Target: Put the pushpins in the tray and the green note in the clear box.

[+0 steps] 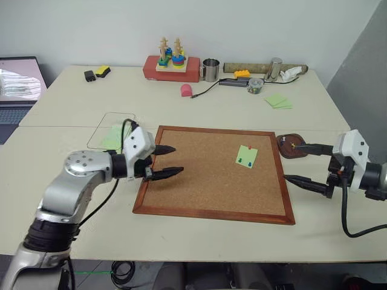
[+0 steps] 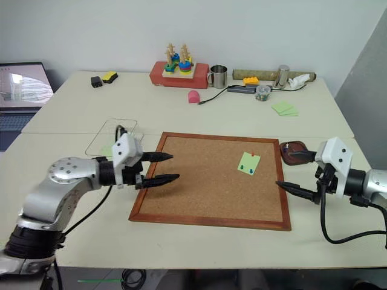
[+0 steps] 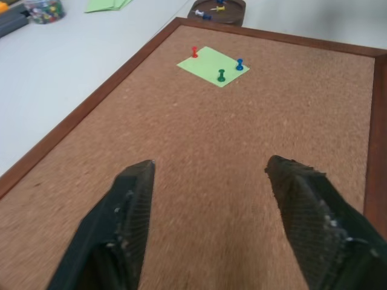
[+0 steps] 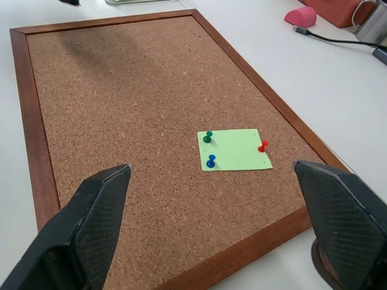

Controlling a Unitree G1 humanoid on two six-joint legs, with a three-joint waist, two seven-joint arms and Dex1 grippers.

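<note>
The green note (image 1: 247,155) will stay flat where it is as I pull out the red pushpin, because green and blue pushpins still hold the opposite edge (image 1: 244,162).
The green note (image 1: 247,156) lies on the right part of the corkboard (image 1: 205,187), held by a red pushpin (image 4: 263,146), a green one (image 4: 208,137) and a blue one (image 4: 210,161). The dark brown tray (image 1: 292,146) sits just off the board's far right corner with a few pushpins (image 3: 211,7) in it. The clear box (image 1: 110,129) stands left of the board with something green inside. My left gripper (image 1: 172,161) hovers open over the board's left edge, holding nothing. My right gripper (image 1: 301,163) stands wide open at the board's right edge, beside the tray.
A stack of green notes (image 1: 279,101), a small clear jar (image 1: 255,86), a metal mug (image 1: 210,69), a red box with stacking toys (image 1: 172,65) and a pink object (image 1: 186,90) with a cable line the table's far side. A laptop (image 1: 18,84) sits far left.
</note>
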